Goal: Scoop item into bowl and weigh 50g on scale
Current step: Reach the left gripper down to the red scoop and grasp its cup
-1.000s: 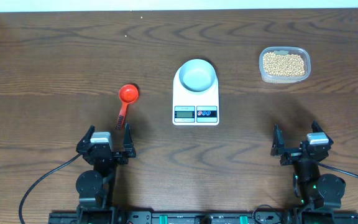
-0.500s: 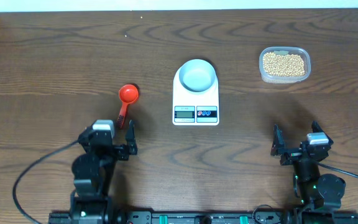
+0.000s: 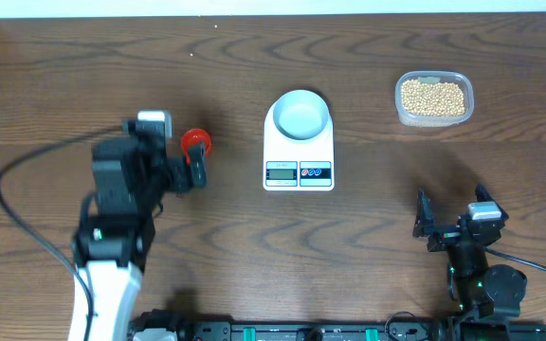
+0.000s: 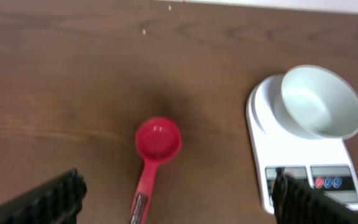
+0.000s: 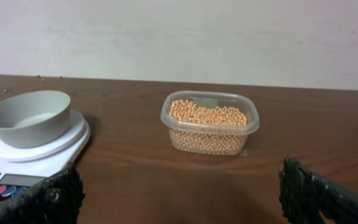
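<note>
My left gripper should now move down toward the scoop (image 3: pixel 196 141) until the fingers close on it, as the red scoop's handle (image 4: pixel 143 191) runs lengthwise between my open fingers.
The item, tan beans (image 3: pixel 433 98) (image 5: pixel 209 121), fills a clear tub at the far right. The pale bowl (image 3: pixel 301 116) (image 4: pixel 321 102) (image 5: pixel 27 118) sits empty on the white scale (image 3: pixel 299 152) (image 4: pixel 291 152) (image 5: pixel 42 155) at mid-table. A red scoop (image 3: pixel 195 142) (image 4: pixel 158 138) lies left of the scale, its handle pointing toward the near edge. My left gripper (image 3: pixel 167 163) (image 4: pixel 176 208) hovers open above the handle, which it partly hides from overhead. My right gripper (image 3: pixel 453 216) (image 5: pixel 185 199) stands open and holds nothing near the front right edge, well short of the tub.
The brown wooden table has a pale wall along its far edge. A few stray crumbs (image 4: pixel 144 31) lie on the wood beyond the scoop. Black cables (image 3: pixel 27 170) trail from the arm bases along the near edge.
My left arm has swung away from the near edge toward the scoop and now hangs over its handle. The right arm has not moved. Both grippers stayed open.
</note>
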Action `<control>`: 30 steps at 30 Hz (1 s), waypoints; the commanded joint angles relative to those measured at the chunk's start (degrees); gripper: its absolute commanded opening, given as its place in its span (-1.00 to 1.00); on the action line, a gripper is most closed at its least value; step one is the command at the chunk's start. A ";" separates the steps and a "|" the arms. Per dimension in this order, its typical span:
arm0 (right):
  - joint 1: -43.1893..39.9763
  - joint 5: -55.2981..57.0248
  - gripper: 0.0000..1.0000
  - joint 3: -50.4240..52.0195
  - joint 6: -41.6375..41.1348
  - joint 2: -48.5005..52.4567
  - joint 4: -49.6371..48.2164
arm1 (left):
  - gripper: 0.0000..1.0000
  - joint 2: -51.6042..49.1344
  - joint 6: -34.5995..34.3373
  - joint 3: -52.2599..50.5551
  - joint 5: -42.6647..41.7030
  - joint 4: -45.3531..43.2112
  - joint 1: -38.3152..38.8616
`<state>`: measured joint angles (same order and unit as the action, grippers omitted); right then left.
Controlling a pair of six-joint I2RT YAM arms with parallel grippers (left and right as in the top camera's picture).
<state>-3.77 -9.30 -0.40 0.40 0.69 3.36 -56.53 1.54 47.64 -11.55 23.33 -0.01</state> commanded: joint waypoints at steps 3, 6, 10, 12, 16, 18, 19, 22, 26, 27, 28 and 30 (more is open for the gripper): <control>0.44 0.15 0.99 0.09 -0.76 -0.31 0.26 | 0.96 -13.44 -0.02 16.72 -1.77 10.91 -0.35; 0.44 0.15 0.98 0.09 -0.76 -0.31 0.26 | 0.96 -20.85 -0.02 25.40 -1.79 18.45 -1.09; 0.44 0.15 0.99 0.09 -0.76 -0.31 0.26 | 0.96 -29.64 3.98 34.16 -2.62 27.98 -3.17; 0.44 0.15 0.99 0.09 -0.79 -0.31 0.26 | 0.96 -32.33 6.93 34.88 -2.58 28.65 -4.26; 0.44 0.15 0.99 0.09 -0.76 -0.31 0.26 | 0.96 -36.76 9.75 34.67 -3.10 25.73 -6.10; 0.44 0.15 0.98 0.09 -0.79 -0.31 0.26 | 0.95 -39.08 13.51 34.67 -4.66 24.70 -6.32; 0.44 0.15 0.99 0.09 -0.76 -0.31 0.26 | 0.96 -40.30 14.71 34.67 -5.03 24.13 -6.32; 0.44 0.15 0.99 0.09 -0.76 -0.31 0.26 | 0.96 -44.00 18.18 34.67 -4.96 22.82 -6.32; 0.44 0.15 0.98 0.09 -0.76 -0.31 0.26 | 0.66 -48.04 20.11 34.67 -4.59 21.03 -6.49; 0.44 0.15 0.99 0.09 -0.79 -0.31 0.26 | 0.56 -48.87 20.11 34.67 -4.42 20.57 -6.58; 0.44 0.15 0.98 0.09 -0.76 -0.31 0.26 | 0.50 -49.64 20.09 34.67 -4.33 20.04 -6.71; 0.44 0.15 0.98 0.09 -0.76 -0.31 0.26 | 0.41 -51.01 20.09 34.67 -4.31 18.97 -6.84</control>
<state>-3.77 -9.21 -0.40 0.40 0.69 3.38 -106.19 19.59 81.45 -15.35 42.94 -6.35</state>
